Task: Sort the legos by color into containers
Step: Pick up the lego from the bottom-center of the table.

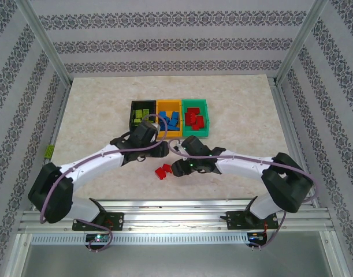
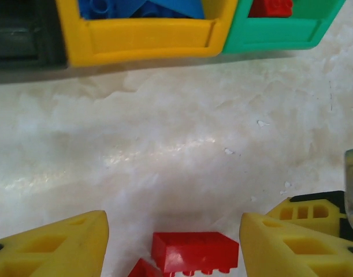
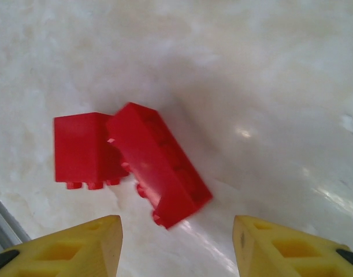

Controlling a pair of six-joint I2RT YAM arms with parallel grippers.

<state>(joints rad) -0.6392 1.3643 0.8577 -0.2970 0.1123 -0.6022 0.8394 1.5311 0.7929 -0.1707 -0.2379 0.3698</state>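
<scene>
The robot's grippers are crowding the same pair of red legos [image 1: 163,171], so the left gripper should move back and the right gripper should pick up the long red lego [image 3: 157,165] first.
Two red legos [image 1: 162,171] lie together on the table in front of the containers. In the right wrist view one red lego [image 3: 81,147] lies on its side and a second [image 3: 159,161] leans tilted against it. My right gripper [image 3: 176,222] is open just short of them, touching neither. My left gripper [image 2: 173,218] is open too, with a red lego [image 2: 194,251] low between its fingers and untouched. From above, the left gripper [image 1: 164,151] and right gripper [image 1: 175,167] meet over the pair. The black bin [image 1: 133,115] holds lime legos, the orange bin [image 1: 168,103] blue ones, the green bin [image 1: 194,103] red ones.
The three bins stand side by side at mid-table, the orange bin [image 2: 147,40] and green bin [image 2: 280,32] just ahead of the left gripper. A finger [image 2: 306,212] of the other gripper shows at the left wrist view's right. Patterned walls enclose the marbled table [image 1: 245,109].
</scene>
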